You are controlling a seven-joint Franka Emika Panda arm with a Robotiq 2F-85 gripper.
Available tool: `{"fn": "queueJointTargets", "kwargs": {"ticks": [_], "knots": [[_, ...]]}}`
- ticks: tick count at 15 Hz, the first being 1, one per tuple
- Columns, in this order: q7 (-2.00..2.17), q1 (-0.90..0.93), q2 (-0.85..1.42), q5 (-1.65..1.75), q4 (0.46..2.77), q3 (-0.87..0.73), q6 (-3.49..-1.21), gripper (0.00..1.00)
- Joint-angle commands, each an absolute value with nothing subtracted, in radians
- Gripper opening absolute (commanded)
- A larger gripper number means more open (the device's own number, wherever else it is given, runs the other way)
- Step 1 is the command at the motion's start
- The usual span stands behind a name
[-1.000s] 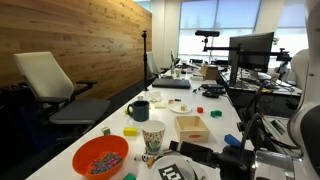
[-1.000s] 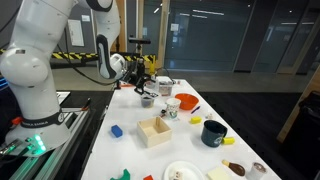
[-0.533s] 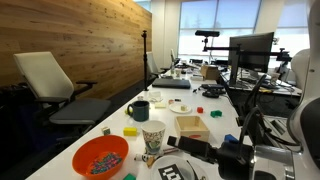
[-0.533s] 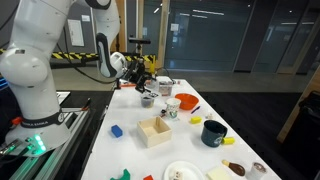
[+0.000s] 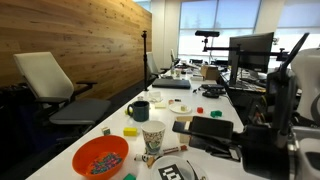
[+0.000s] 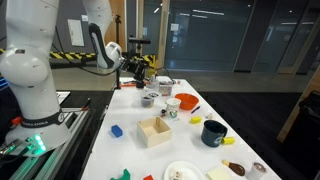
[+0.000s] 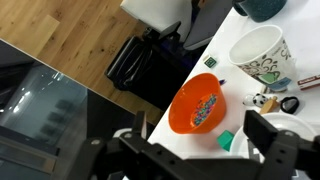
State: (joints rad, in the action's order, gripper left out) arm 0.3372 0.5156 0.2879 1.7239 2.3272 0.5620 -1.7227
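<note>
Next, I swing my gripper outward and point it straight down beside the green block, because it is open and leans past the orange bowl toward the office chair (image 7: 150,62).
My gripper (image 7: 200,140) hangs open above the end of a white table (image 7: 300,125), with nothing between its two dark fingers (image 7: 270,135). Just beyond its fingers in the wrist view sits an orange bowl (image 7: 197,103) of coloured beads, with a small green block (image 7: 227,141) beside it. A patterned white paper cup (image 7: 260,55) stands a little further along. In an exterior view the gripper (image 6: 137,68) is raised well above the tabletop, left of the orange bowl (image 6: 187,101) and the cup (image 6: 172,108). Both exterior views show the bowl (image 5: 100,156) untouched.
A small wooden box (image 6: 154,131), a dark mug (image 6: 213,132), a blue block (image 6: 116,130) and a white plate (image 6: 180,172) lie along the table. A yellow block (image 5: 130,131) sits near the mug (image 5: 140,110). An office chair (image 5: 55,85) stands beside the table.
The arm has lifted: the gripper has risen off the tabletop and now fills more of the near view. Its jaws have stayed open. Nothing on the table has moved.
</note>
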Motion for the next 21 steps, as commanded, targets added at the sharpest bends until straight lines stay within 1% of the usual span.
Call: {"fn": "queueJointTargets", "kwargs": {"ticks": [1, 5, 10, 13, 17, 21], "knots": [[0.274, 0.511, 0.158, 1.585, 2.346, 0.605, -1.760, 1.00], [0.223, 0.463, 0.083, 1.513, 2.351, 0.580, -1.877, 1.00], [0.192, 0.350, 0.015, 1.574, 2.355, 0.432, -2.280, 1.00], [0.143, 0.300, 0.005, 1.566, 2.336, 0.352, -2.470, 1.00], [0.036, 0.306, 0.068, 1.513, 2.282, 0.333, -2.614, 1.00], [-0.094, 0.347, 0.145, 1.403, 2.247, 0.373, -2.655, 1.00]]}}
